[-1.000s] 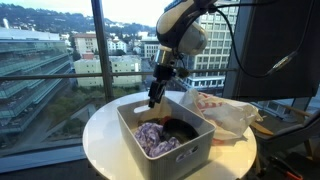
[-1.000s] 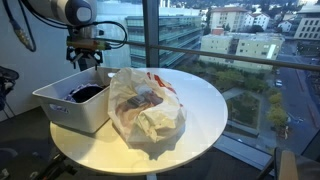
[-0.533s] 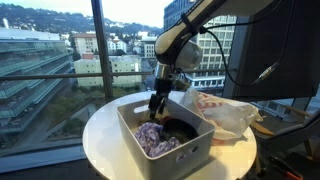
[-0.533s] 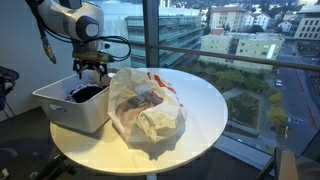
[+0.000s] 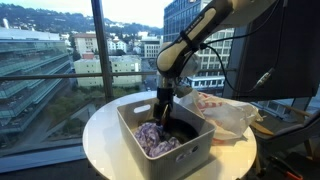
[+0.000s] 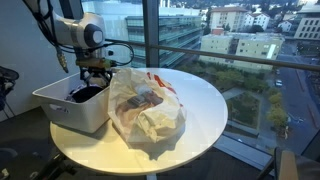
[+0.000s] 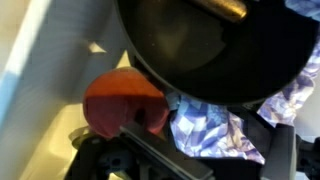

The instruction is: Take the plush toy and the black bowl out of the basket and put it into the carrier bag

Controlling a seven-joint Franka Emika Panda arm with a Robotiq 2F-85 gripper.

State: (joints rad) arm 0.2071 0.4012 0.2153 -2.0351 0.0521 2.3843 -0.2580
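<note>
My open gripper should keep moving toward the red-orange object (image 7: 122,98), which is uncovered next to the black bowl, and close once its near edge (image 7: 153,116) is inside the fingers.
A white basket (image 5: 132,132) stands on a round white table (image 5: 100,140). It holds a purple-and-white patterned cloth (image 5: 152,139) and a black bowl (image 5: 184,130). My gripper (image 5: 163,111) reaches down into the basket, by the bowl's far edge, beside the cloth. In the wrist view the black bowl (image 7: 210,45) fills the top, the cloth (image 7: 215,125) lies between the open jaws of my gripper (image 7: 205,160), and a red-orange object (image 7: 120,105) lies at the left. The white carrier bag (image 5: 225,112) with red print lies beside the basket, also in an exterior view (image 6: 145,105).
Large windows stand right behind the table in both exterior views. A dark monitor (image 5: 285,40) stands behind the bag. The basket (image 6: 70,110) sits near the table's edge, with bare tabletop (image 6: 205,110) beyond the bag.
My gripper has come down from above the basket's rim into the basket, toward the bowl and cloth. Basket, bag and contents have not moved.
</note>
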